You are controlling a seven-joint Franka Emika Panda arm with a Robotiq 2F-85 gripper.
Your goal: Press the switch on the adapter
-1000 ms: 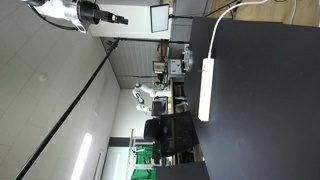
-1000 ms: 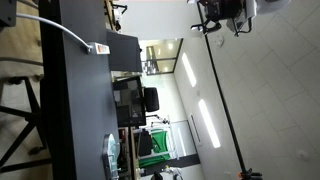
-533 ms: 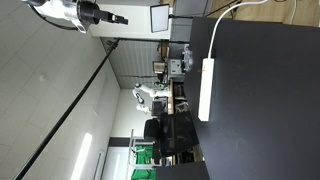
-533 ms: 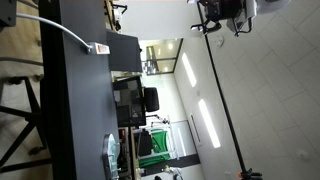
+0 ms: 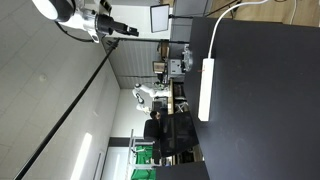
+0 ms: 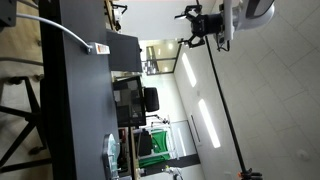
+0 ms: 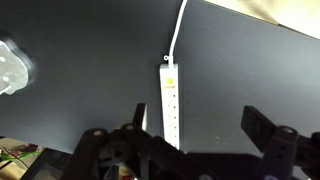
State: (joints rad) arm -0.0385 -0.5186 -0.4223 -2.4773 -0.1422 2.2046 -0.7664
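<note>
The adapter (image 5: 206, 90) is lying loose with its white cable curving slackly (image 5: 221, 16), so I expect it to move and turn a little when I press its switch.
The adapter is a long white power strip (image 5: 206, 90) lying on the black table (image 5: 260, 100), with a white cable (image 5: 222, 20) running from one end. In an exterior view only its end (image 6: 101, 47) and cable show. In the wrist view the adapter (image 7: 170, 105) lies below the camera, cable end away from me. My gripper (image 5: 124, 29) hangs far from the table in open air; it also shows in an exterior view (image 6: 187, 22). In the wrist view its fingers (image 7: 200, 120) are spread wide apart and hold nothing.
A monitor (image 5: 159, 17) stands near the table's end. Office chairs (image 5: 165, 130) and desks with equipment (image 6: 130, 100) fill the room behind. A pale object (image 7: 12, 65) lies on the table at the left edge of the wrist view.
The arm has shifted: the gripper has moved along and a little closer to the table in both exterior views. The adapter has not moved.
</note>
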